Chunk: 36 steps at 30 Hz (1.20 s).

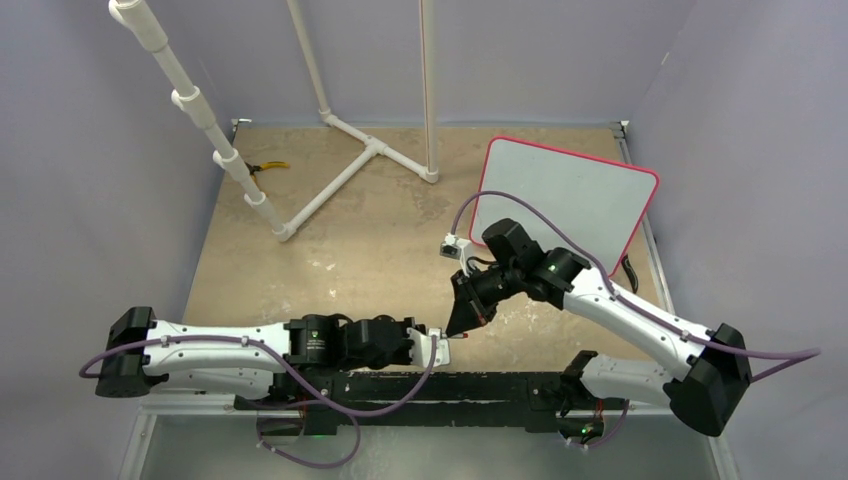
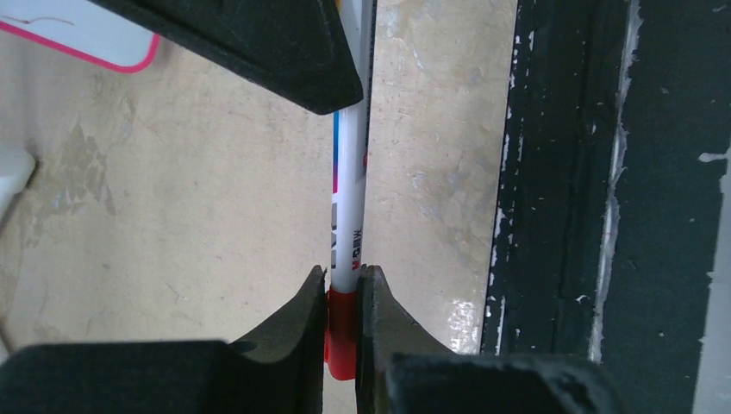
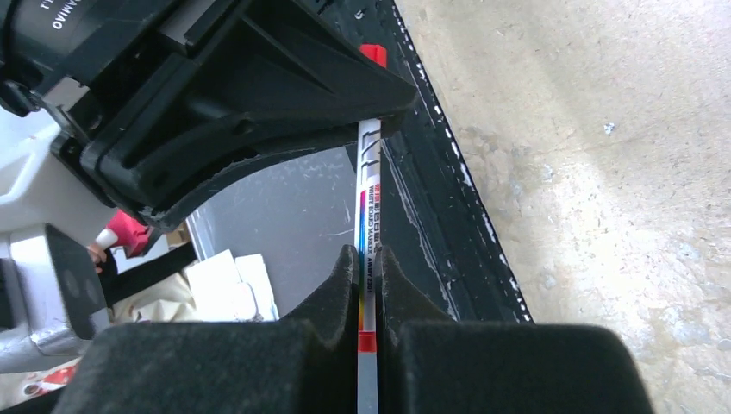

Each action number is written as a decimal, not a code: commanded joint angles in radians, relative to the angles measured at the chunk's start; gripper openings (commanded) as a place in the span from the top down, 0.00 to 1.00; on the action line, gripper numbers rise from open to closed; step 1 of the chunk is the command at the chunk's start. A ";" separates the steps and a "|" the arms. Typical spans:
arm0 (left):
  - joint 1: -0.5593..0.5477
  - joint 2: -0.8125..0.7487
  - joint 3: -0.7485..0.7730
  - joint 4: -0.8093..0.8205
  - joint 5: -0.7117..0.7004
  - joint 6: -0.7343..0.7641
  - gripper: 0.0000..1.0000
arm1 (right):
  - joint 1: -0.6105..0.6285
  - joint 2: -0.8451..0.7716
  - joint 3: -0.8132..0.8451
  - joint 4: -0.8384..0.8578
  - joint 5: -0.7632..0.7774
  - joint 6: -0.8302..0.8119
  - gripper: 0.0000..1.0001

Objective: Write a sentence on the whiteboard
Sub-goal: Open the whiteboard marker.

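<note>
My right gripper is holding the marker too close to its back end (image 3: 367, 341). I should open it and grip the marker's body closer to the red cap (image 3: 369, 190) before I take the cap off.
The whiteboard (image 1: 570, 195), white with a red-pink frame, lies at the far right of the table, and no sentence can be read on it from above. Its corner (image 2: 78, 34) shows in the left wrist view with one thin red stroke. The white marker (image 2: 349, 198) is held between both grippers near the table's front middle. My left gripper (image 2: 343, 274) is shut on the marker's red cap (image 2: 341, 336). My right gripper (image 3: 368, 254) is shut on the marker's barrel (image 3: 369, 190). In the top view the two grippers, left (image 1: 452, 339) and right (image 1: 468, 318), meet tip to tip.
A white PVC pipe frame (image 1: 340, 170) stands at the back left. Yellow-handled pliers (image 1: 268, 166) lie next to it. A black rail (image 1: 450, 385) runs along the table's near edge, just beside the marker (image 2: 560, 172). Grey walls close in the sides and back.
</note>
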 commanded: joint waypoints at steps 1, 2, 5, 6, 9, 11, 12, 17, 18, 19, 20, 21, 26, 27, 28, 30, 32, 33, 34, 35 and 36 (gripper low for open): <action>-0.014 0.018 0.017 0.031 -0.070 -0.022 1.00 | 0.011 -0.034 0.041 0.002 -0.007 0.009 1.00; -0.017 0.020 0.017 0.030 -0.071 -0.024 1.00 | 0.011 -0.039 0.038 0.013 0.002 0.020 1.00; -0.020 0.016 0.017 0.032 -0.070 -0.036 1.00 | 0.011 -0.055 0.022 0.062 0.016 0.060 1.00; -0.020 0.009 0.017 0.034 -0.070 -0.038 1.00 | 0.011 -0.061 0.014 0.086 0.016 0.069 0.92; -0.020 -0.009 0.013 0.038 -0.065 -0.050 1.00 | 0.011 -0.077 -0.015 0.133 0.029 0.091 0.64; -0.019 -0.018 0.011 0.040 -0.060 -0.058 1.00 | 0.011 -0.076 -0.029 0.167 0.040 0.102 0.51; -0.019 -0.020 0.011 0.041 -0.057 -0.060 1.00 | 0.011 -0.076 -0.034 0.184 0.032 0.111 0.48; -0.018 -0.013 0.021 0.043 -0.041 -0.080 1.00 | 0.011 -0.077 -0.076 0.260 0.016 0.156 0.44; -0.018 -0.012 0.022 0.043 -0.036 -0.085 1.00 | 0.012 -0.076 -0.083 0.271 0.017 0.163 0.44; -0.018 -0.012 0.023 0.046 -0.031 -0.088 1.00 | 0.012 -0.075 -0.092 0.282 0.020 0.171 0.44; -0.018 -0.012 0.023 0.047 -0.029 -0.092 1.00 | 0.013 -0.074 -0.101 0.295 0.018 0.179 0.44; -0.017 -0.012 0.026 0.048 -0.029 -0.096 1.00 | 0.015 -0.073 -0.109 0.305 0.014 0.186 0.44; -0.010 -0.007 0.030 0.046 -0.009 -0.120 1.00 | 0.028 -0.078 -0.134 0.349 0.027 0.218 0.44; -0.006 -0.003 0.032 0.044 0.000 -0.125 1.00 | 0.029 -0.079 -0.139 0.360 0.028 0.226 0.44; -0.001 0.001 0.036 0.043 0.010 -0.129 1.00 | 0.030 -0.080 -0.143 0.373 0.028 0.236 0.44; 0.018 0.006 0.040 0.044 0.041 -0.138 1.00 | 0.035 -0.080 -0.154 0.395 0.025 0.251 0.45; 0.042 0.008 0.043 0.048 0.078 -0.147 1.00 | 0.039 -0.079 -0.157 0.394 0.031 0.251 0.48; 0.053 0.008 0.043 0.050 0.093 -0.150 1.00 | 0.041 -0.079 -0.156 0.390 0.037 0.249 0.50; 0.064 0.008 0.045 0.052 0.107 -0.153 1.00 | 0.041 -0.080 -0.156 0.388 0.039 0.249 0.50; 0.074 0.008 0.046 0.053 0.120 -0.156 1.00 | 0.043 -0.081 -0.156 0.387 0.040 0.249 0.51; 0.085 0.008 0.047 0.055 0.134 -0.160 1.00 | 0.044 -0.083 -0.156 0.387 0.040 0.249 0.51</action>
